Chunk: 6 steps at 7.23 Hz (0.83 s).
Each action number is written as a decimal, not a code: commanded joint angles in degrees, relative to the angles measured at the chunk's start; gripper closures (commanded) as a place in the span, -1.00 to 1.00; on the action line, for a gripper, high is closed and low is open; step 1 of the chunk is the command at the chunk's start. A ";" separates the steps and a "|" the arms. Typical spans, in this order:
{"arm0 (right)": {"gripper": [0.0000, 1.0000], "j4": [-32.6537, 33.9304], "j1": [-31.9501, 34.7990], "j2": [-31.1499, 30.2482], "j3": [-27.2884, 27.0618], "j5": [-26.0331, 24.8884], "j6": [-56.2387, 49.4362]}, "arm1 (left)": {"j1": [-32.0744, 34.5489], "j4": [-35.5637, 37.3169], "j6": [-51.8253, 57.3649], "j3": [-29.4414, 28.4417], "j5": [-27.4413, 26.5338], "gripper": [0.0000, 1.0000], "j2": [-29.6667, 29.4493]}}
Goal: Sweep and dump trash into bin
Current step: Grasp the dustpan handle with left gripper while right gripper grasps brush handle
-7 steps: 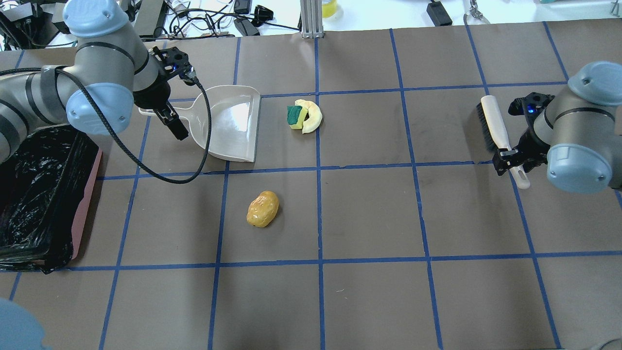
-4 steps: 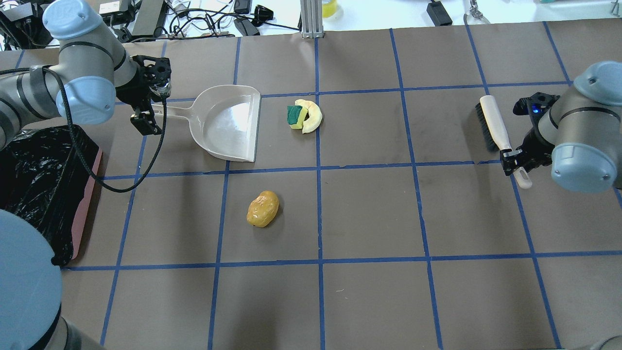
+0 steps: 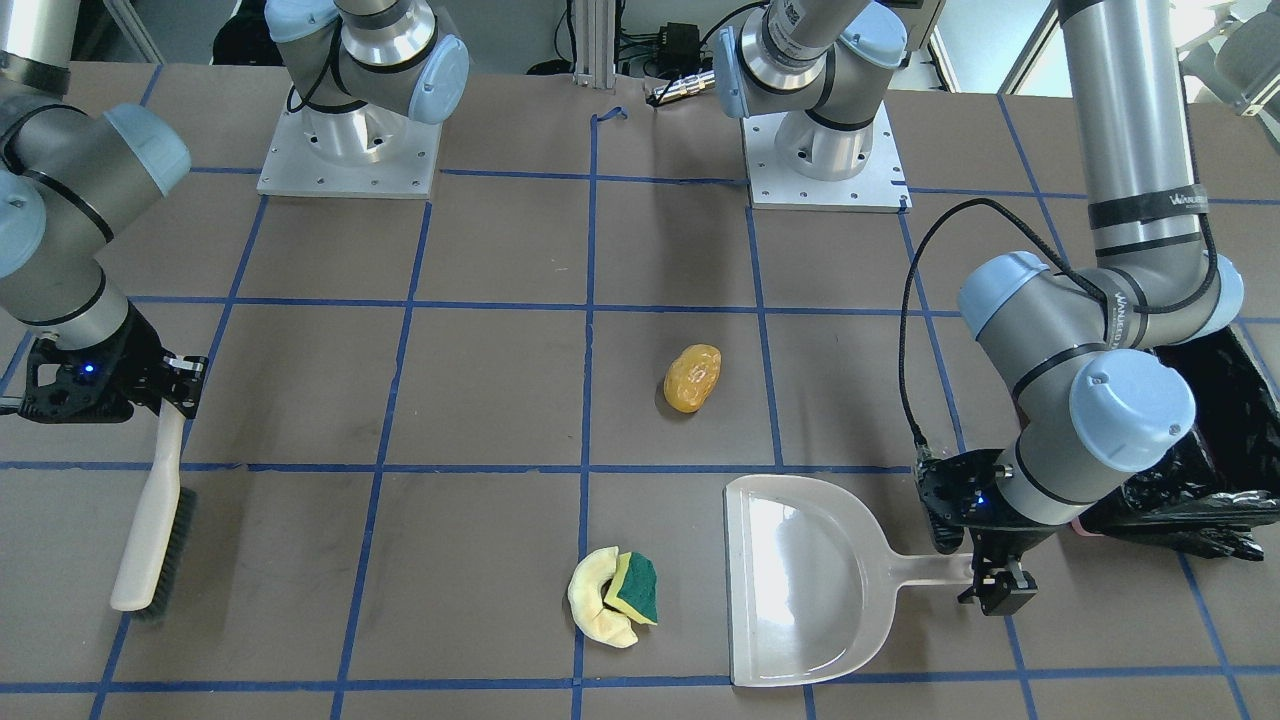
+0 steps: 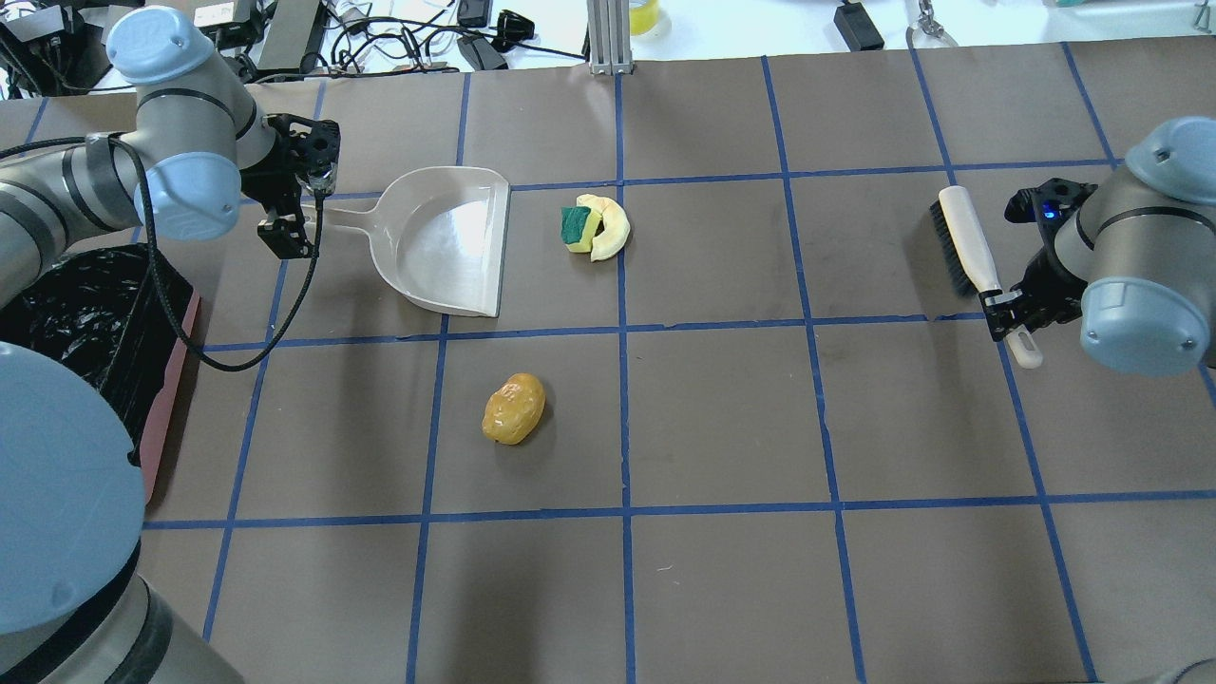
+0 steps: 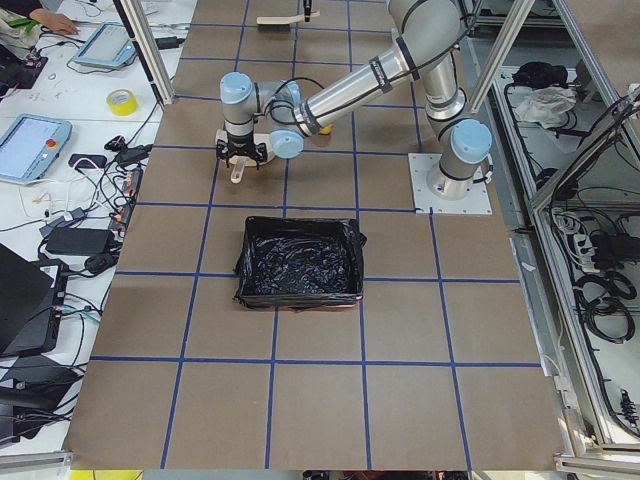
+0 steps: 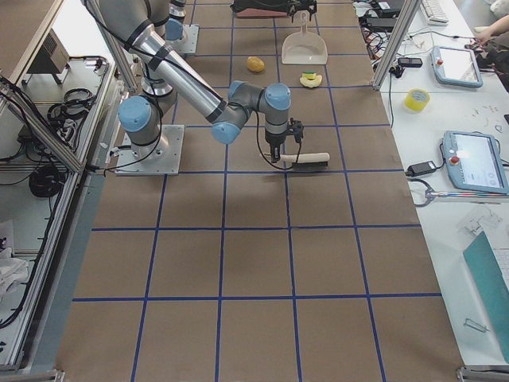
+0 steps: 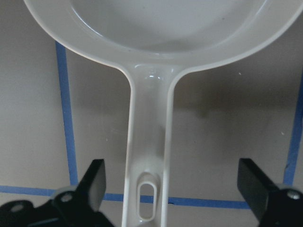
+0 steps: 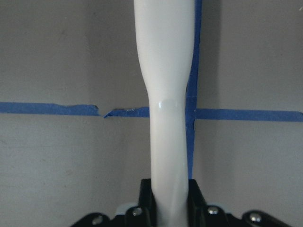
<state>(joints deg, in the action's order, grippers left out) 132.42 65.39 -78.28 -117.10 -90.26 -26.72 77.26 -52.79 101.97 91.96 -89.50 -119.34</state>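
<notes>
The white dustpan's rim (image 3: 876, 528) stands up behind its flat opening (image 3: 731, 584), so I expect all the trash to slide out when I tip the dustpan over the bin.
The trash lies on the brown table: an orange-yellow potato-like lump (image 4: 514, 408) (image 3: 692, 379), and a pale yellow peel (image 4: 615, 228) (image 3: 593, 607) touching a yellow-and-green sponge (image 4: 576, 227) (image 3: 636, 588). The pink bin with a black bag (image 4: 169, 399) (image 3: 1230, 400) stands on the left part of the table. My left gripper (image 4: 296, 209) (image 7: 173, 184) is open, its fingers (image 7: 94, 179) straddling the end of the white dustpan's handle (image 7: 147, 156). The dustpan (image 4: 446, 237) (image 3: 800, 575) lies flat, mouth toward the peel and sponge. My right gripper (image 4: 1009, 315) (image 3: 170, 395) is shut on the white brush (image 4: 964, 237) (image 8: 165, 71).
Blue tape lines grid the table. Cables and devices lie beyond the far edge (image 4: 399, 38). An aluminium post (image 4: 608, 38) stands at the far middle. The two arm bases (image 3: 345, 150) (image 3: 820, 150) sit at the robot's side. The left arm's black cable (image 4: 247, 332) hangs low beside the bin.
My left gripper has swung from beside the dustpan's bowl back to the handle's end and turned to straddle it. The right gripper and brush have barely shifted.
</notes>
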 commanded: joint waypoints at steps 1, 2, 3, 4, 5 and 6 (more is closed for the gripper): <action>1.00 -6.33 0.52 -2.91 3.79 2.87 2.53 | -0.01 0.49 -0.19 -0.12 0.11 -1.00 -0.71; 1.00 -13.08 2.35 -5.89 6.94 3.16 7.34 | -0.01 0.58 -0.45 -0.12 0.20 -1.00 -0.80; 1.00 -17.76 7.33 -6.79 10.98 2.90 13.04 | -0.01 0.67 -0.28 -0.12 0.20 -0.89 -0.89; 1.00 -22.86 12.69 -6.80 14.85 2.29 20.84 | -0.01 0.67 -0.11 -0.12 0.20 -0.68 -0.98; 1.00 -24.91 18.05 -6.11 17.84 2.20 28.14 | -0.01 0.67 0.07 -0.12 0.12 -0.31 -0.98; 1.00 -24.23 23.41 -4.27 18.74 2.81 34.22 | -0.01 0.67 0.07 -0.20 0.20 0.11 -1.06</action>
<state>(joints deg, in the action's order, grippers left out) 109.26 82.09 -84.09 -100.71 -87.82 -0.76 77.26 -52.12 101.96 91.82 -89.34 -120.33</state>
